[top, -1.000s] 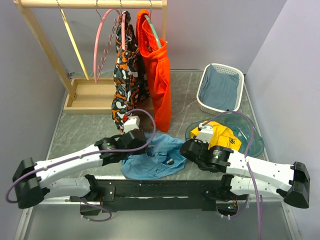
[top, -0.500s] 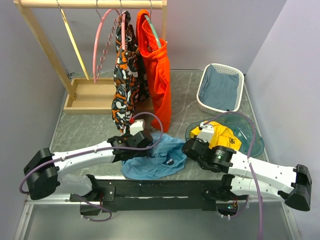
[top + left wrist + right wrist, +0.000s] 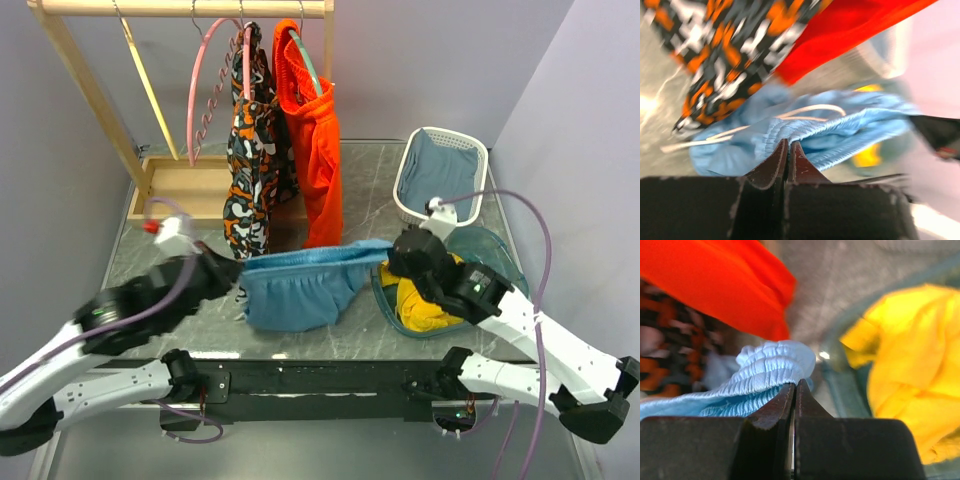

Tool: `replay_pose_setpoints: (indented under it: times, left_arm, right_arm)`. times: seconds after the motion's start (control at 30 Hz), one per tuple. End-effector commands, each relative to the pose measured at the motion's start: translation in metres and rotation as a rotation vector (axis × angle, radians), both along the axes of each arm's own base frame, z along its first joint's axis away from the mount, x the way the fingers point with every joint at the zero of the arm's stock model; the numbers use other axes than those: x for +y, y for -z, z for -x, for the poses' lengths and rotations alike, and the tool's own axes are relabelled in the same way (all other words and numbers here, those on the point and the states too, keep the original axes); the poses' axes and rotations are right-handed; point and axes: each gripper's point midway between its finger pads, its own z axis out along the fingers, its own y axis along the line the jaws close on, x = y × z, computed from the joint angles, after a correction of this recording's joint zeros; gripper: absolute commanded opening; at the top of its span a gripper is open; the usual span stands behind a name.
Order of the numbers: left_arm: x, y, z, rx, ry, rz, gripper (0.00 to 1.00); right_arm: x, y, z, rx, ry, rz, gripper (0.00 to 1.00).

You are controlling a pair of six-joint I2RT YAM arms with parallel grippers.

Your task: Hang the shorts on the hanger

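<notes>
The robot's two grippers are both holding the waistband (image 3: 312, 258) while the pink hanger is hanging on the rack, so the left gripper should put its end down and go get the hanger (image 3: 193, 96).
The light-blue shorts (image 3: 300, 285) hang stretched between my two grippers above the table, waistband up. My left gripper (image 3: 238, 272) is shut on the waistband's left end; the left wrist view shows the ribbed band (image 3: 840, 127) and white drawstring at the closed jaws (image 3: 788, 145). My right gripper (image 3: 392, 258) is shut on the right end; the right wrist view shows the gathered band (image 3: 770, 367) pinched at the fingertips (image 3: 794, 385). The pink hanger (image 3: 205, 80) hangs empty on the wooden rack at the back left, well away from the shorts.
The rack (image 3: 180, 10) also holds a cream-yellow hanger (image 3: 150, 90), patterned shorts (image 3: 255, 150) and orange shorts (image 3: 315, 150) on a teal hanger. A teal bowl (image 3: 505, 270) holds yellow cloth (image 3: 425, 305). A white basket (image 3: 440, 175) holds grey-blue cloth.
Both grippers have lifted the shorts off the table and pulled apart, stretching the waistband. The left arm swung left and up, the right arm up and back.
</notes>
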Motion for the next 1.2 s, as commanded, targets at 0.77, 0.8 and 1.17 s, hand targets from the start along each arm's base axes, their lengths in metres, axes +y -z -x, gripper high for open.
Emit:
replay_pose_setpoints:
  times: [0.77,0.8,1.17]
  left_arm:
    - [-0.001,0.012,-0.002,-0.025,0.098,-0.191,0.01]
    - [-0.009,0.022,-0.003,-0.021,0.111,-0.169,0.01]
    - [-0.01,0.006,0.002,-0.082,0.134,-0.069,0.36]
  right_arm:
    - [0.059,-0.046,-0.032,-0.058,-0.174,-0.046,0.0]
    - [0.063,-0.022,-0.031,-0.026,-0.189,-0.043,0.0]
    - [0.069,0.033,-0.024,0.069,-0.205,-0.032,0.0]
